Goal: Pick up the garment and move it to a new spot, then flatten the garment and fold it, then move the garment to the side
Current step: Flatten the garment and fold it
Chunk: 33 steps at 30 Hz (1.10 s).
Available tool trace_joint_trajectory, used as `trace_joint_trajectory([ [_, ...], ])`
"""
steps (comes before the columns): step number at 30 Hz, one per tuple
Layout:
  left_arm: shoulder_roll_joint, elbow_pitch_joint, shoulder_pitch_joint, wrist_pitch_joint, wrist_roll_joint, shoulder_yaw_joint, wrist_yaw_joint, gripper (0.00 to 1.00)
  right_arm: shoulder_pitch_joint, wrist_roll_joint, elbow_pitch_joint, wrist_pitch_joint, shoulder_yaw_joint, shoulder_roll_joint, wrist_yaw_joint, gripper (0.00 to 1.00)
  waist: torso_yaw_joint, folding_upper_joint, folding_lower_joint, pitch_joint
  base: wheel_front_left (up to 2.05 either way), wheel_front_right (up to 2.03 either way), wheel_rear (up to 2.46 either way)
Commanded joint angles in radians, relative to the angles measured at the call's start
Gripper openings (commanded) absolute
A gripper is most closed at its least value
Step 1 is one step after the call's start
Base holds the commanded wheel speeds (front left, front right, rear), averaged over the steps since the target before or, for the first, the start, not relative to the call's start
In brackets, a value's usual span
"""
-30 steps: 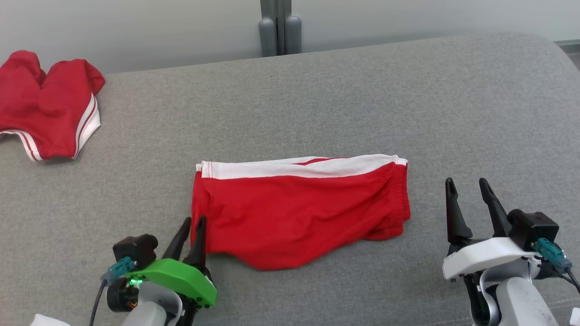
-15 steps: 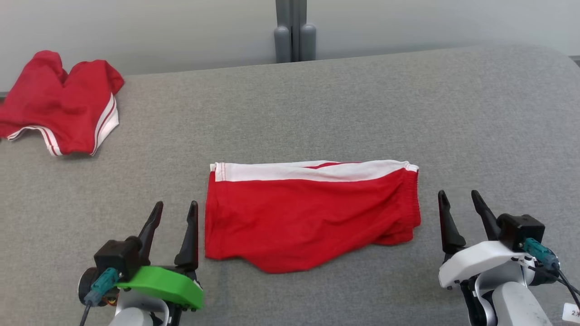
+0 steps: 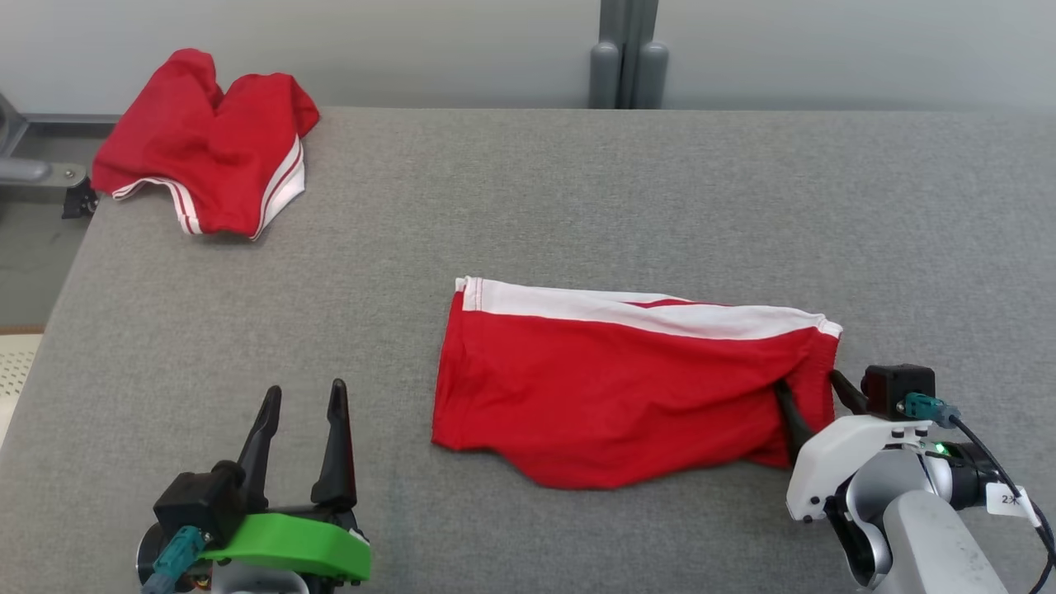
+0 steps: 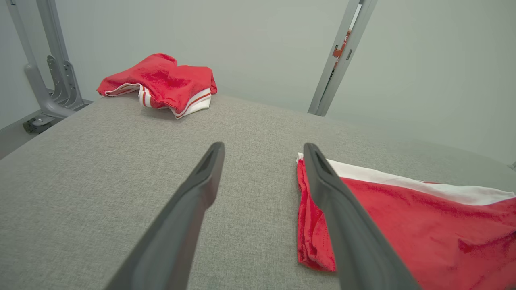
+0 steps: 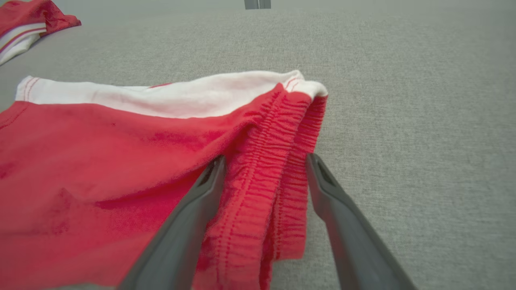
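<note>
My gripper will fold both layers of the waistband point(image 3: 817, 381) over together when it carries the waistband across, because another ribbed edge point(image 5: 292, 217) shows from under the upper layer.
The garment point(image 3: 619, 396) is a pair of red shorts with a white side band, folded flat in the middle of the grey padded table point(image 3: 528, 206). My left gripper point(image 3: 304, 389) stands open at the lower left, a short way left of the garment's edge and touching nothing. In the left wrist view, the left gripper point(image 4: 263, 147) points over bare table, with the garment point(image 4: 403, 225) beside its right finger. My right gripper point(image 3: 807, 384) is open at the garment's right end. In the right wrist view, the right gripper point(image 5: 265, 158) straddles the gathered red waistband point(image 5: 266, 169).
A second pair of red shorts point(image 3: 210, 140) lies crumpled at the table's back left corner. The table's left edge point(image 3: 58, 313) drops to the floor, with a metal frame point(image 3: 33, 173) beyond it. Grey posts point(image 3: 627, 58) rise behind the far edge.
The head camera has shifted. My left gripper opened, let go of the garment's left corner and drew back. My right gripper moved in from the right and now straddles the waistband.
</note>
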Motion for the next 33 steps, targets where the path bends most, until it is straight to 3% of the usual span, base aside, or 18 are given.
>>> trace_joint_trajectory([
  [1, -0.003, 0.000, 0.014, 0.000, 0.014, 0.013, -0.005, 1.00, -0.014, -0.012, 0.020, 0.017, -0.013, -0.004, -0.001, 1.00, 0.029, 0.0000, 0.0000, 0.011, 0.00, 0.00, 0.00],
  [13, -0.043, 0.017, 0.004, 0.000, 0.053, 0.055, -0.033, 1.00, -0.082, 0.040, 0.185, 0.097, -0.025, -0.002, -0.001, 1.00, 0.051, 0.0000, 0.0000, 0.028, 0.00, 0.00, 0.00],
  [14, -0.045, 0.019, 0.003, 0.000, 0.056, 0.058, -0.035, 1.00, -0.089, 0.046, 0.193, 0.095, -0.018, -0.001, -0.001, 0.93, 0.050, 0.0000, 0.0000, 0.029, 0.00, 0.00, 0.00],
  [15, -0.047, 0.021, 0.003, 0.000, 0.061, 0.063, -0.038, 1.00, -0.097, 0.052, 0.203, 0.093, -0.007, -0.001, -0.001, 0.50, 0.047, 0.0000, 0.0000, 0.030, 0.00, 0.00, 0.00],
  [17, -0.051, 0.023, 0.002, 0.000, 0.066, 0.069, -0.043, 1.00, -0.115, 0.065, 0.219, 0.090, 0.016, 0.000, -0.001, 0.25, 0.039, 0.0000, 0.0000, 0.032, 0.00, 0.00, 0.00],
  [18, -0.053, 0.024, 0.003, 0.000, 0.070, 0.072, -0.043, 1.00, -0.123, 0.072, 0.224, 0.089, 0.026, 0.000, -0.001, 0.06, 0.035, 0.0000, 0.0000, 0.032, 0.00, 0.00, 0.00],
  [19, -0.054, 0.024, 0.004, 0.000, 0.073, 0.074, -0.045, 1.00, -0.134, 0.079, 0.232, 0.090, 0.037, 0.000, -0.001, 0.00, 0.028, 0.0000, 0.0000, 0.033, 0.00, 0.00, 0.00],
  [26, -0.064, 0.031, 0.005, 0.000, 0.082, 0.089, -0.057, 1.00, -0.201, 0.108, 0.247, 0.084, 0.048, -0.031, -0.001, 0.00, -0.027, 0.0000, 0.0000, 0.028, 0.00, 0.00, 0.00],
  [33, -0.071, 0.034, -0.001, 0.000, 0.092, 0.096, -0.065, 1.00, -0.186, 0.138, 0.209, 0.116, -0.002, -0.134, -0.001, 0.00, -0.080, 0.0000, 0.0000, 0.028, 0.00, 0.00, 0.00],
])
